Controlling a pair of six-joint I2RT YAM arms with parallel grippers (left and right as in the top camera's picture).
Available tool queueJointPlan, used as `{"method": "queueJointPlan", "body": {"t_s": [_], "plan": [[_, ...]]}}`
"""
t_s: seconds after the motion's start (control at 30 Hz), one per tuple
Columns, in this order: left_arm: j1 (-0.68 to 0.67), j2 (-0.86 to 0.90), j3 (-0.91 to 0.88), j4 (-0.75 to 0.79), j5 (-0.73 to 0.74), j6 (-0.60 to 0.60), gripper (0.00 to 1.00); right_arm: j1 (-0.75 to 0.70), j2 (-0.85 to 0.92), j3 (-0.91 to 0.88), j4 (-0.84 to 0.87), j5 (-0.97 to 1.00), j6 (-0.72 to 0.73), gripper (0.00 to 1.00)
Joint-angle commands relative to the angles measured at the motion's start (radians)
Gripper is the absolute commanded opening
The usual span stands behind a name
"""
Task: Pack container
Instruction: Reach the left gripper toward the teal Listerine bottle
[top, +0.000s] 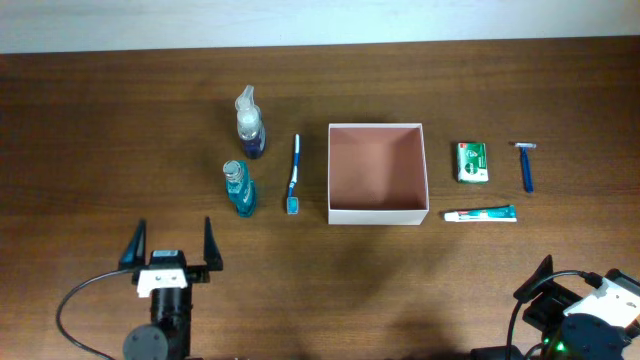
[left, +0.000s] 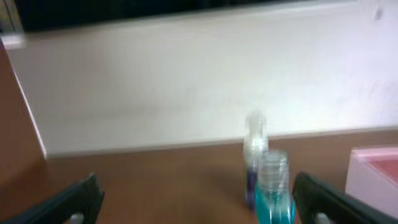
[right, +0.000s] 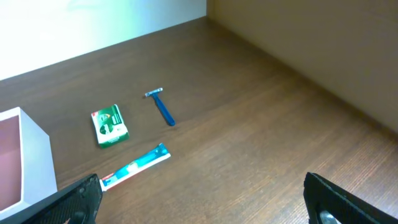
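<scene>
The robot's left gripper is pointing level, with its finger lined up with the blue bottle (top: 241, 194), so it should go up and then come down over the blue bottle's top (top: 232, 169).
The container (top: 378, 214), a square white box with a pinkish-brown inside, sits empty at the table's middle; its corner shows in the left wrist view (left: 373, 177) and the right wrist view (right: 34, 155). Left of it lie a spray bottle (top: 249, 125), a blue bottle (top: 239, 187) and a toothbrush (top: 294, 175). To its right are a green packet (top: 472, 161), a razor (top: 526, 166) and a toothpaste tube (top: 480, 214). My left gripper (top: 174, 230) stands open near the front edge, below the bottles. My right gripper (right: 202, 194) is open at the front right, holding nothing.
In the left wrist view the blue bottle (left: 273, 196) stands ahead, just inside the right finger, with the spray bottle (left: 255, 146) behind it. A pale wall runs along the table's far edge. A black cable (top: 75, 310) loops by the left arm.
</scene>
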Motion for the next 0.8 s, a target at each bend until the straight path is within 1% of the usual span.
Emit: {"method": "queueJointPlan", "body": {"t_s": [0.0, 0.07, 0.17, 0.3, 0.4, 0.47, 0.53, 0.6, 0.67, 0.77], "plan": [[0.003, -0.007, 0.039, 0.032, 0.027, -0.006, 0.99, 0.007, -0.008, 0.014, 0.003, -0.002, 0.005, 0.99], [0.003, 0.0, 0.079, 0.029, 0.027, -0.031, 1.0, 0.007, -0.008, 0.014, 0.003, -0.002, 0.005, 0.99], [0.003, 0.042, 0.158, 0.011, 0.018, -0.033, 0.99, 0.007, -0.008, 0.014, 0.003, -0.002, 0.005, 0.99], [0.002, 0.146, 0.292, 0.0, -0.023, -0.033, 1.0, 0.007, -0.008, 0.014, 0.003, -0.002, 0.005, 0.99], [0.003, 0.234, 0.421, 0.006, 0.032, -0.022, 0.99, 0.007, -0.008, 0.014, 0.003, -0.002, 0.006, 0.99], [0.003, 0.269, 0.483, 0.01, 0.031, 0.019, 0.99, 0.007, -0.008, 0.014, 0.003, -0.002, 0.006, 0.99], [0.002, 0.286, 0.517, 0.03, 0.052, 0.02, 0.99, 0.007, -0.008, 0.014, 0.003, -0.002, 0.005, 0.99], [0.002, 0.301, 0.544, 0.019, 0.108, 0.02, 0.99, 0.007, -0.008, 0.014, 0.003, -0.002, 0.005, 0.99], [0.003, 0.336, 0.585, -0.046, 0.167, 0.02, 0.99, 0.007, -0.008, 0.014, 0.003, -0.002, 0.005, 0.99], [0.002, 0.443, 0.717, -0.265, 0.208, 0.005, 0.99, 0.007, -0.008, 0.014, 0.003, -0.002, 0.005, 0.99]]}}
